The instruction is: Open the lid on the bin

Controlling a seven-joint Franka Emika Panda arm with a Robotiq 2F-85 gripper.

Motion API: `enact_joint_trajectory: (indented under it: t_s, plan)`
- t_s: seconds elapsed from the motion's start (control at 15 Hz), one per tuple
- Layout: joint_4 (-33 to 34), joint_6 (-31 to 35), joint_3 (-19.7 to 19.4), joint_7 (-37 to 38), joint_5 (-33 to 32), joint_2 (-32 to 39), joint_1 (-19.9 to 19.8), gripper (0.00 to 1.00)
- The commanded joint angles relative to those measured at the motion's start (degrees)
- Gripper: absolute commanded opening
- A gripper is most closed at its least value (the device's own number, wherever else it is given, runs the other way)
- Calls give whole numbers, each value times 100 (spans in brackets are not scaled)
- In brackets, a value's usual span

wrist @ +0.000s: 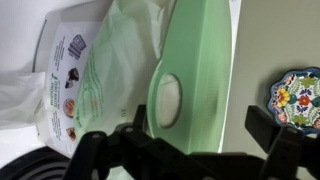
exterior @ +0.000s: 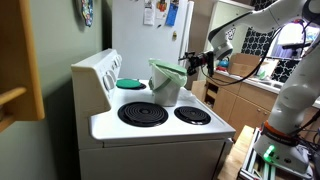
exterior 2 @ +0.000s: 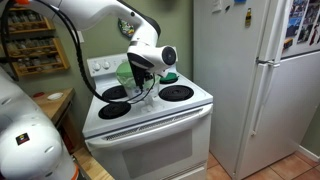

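Note:
I should move up and swing the lid higher (wrist: 207, 65), because my gripper's open fingers are on both sides of the lid's raised edge (exterior: 182, 71) and the lid still slants over the bin.
The bin (exterior: 168, 92) stands on the white stove between the burners, pale with a light-green rim. Its light-green lid (exterior: 166, 69) is tilted up off the rim. My gripper (exterior: 192, 63) is right at the lid's raised edge. In the wrist view the lid (wrist: 200, 60) fills the middle, with the bin's label side (wrist: 62, 75) and a thin bag liner to its left. My gripper (wrist: 200, 128) is open, its dark fingers wide apart on either side of the lid's edge. In an exterior view my gripper (exterior 2: 141, 72) hides most of the bin (exterior 2: 125, 72).
A round teal dish (exterior: 131, 84) lies on the stove's back burner. Black coil burners (exterior: 143, 113) sit at the front. The stove's back panel (exterior: 95, 75) rises behind. A fridge (exterior 2: 255, 70) stands beside the stove. A patterned plate (wrist: 300, 100) shows on the wall.

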Motion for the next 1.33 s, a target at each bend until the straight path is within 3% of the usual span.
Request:
enact_joint_trajectory:
  t_s: [0.0,0.33,0.67,0.87,1.27]
  plan:
    - [-187,253,170,598,-302,-461,-121,100]
    - [-167,333,189,1252,-740,-740,-199,100]
    - [5,610,308,1313,-885,-1015,-178,100]
    - [21,712,381,1656,-1299,-940,-211,100]
    - [-106,483,165,1051,-1192,-631,-130,100]
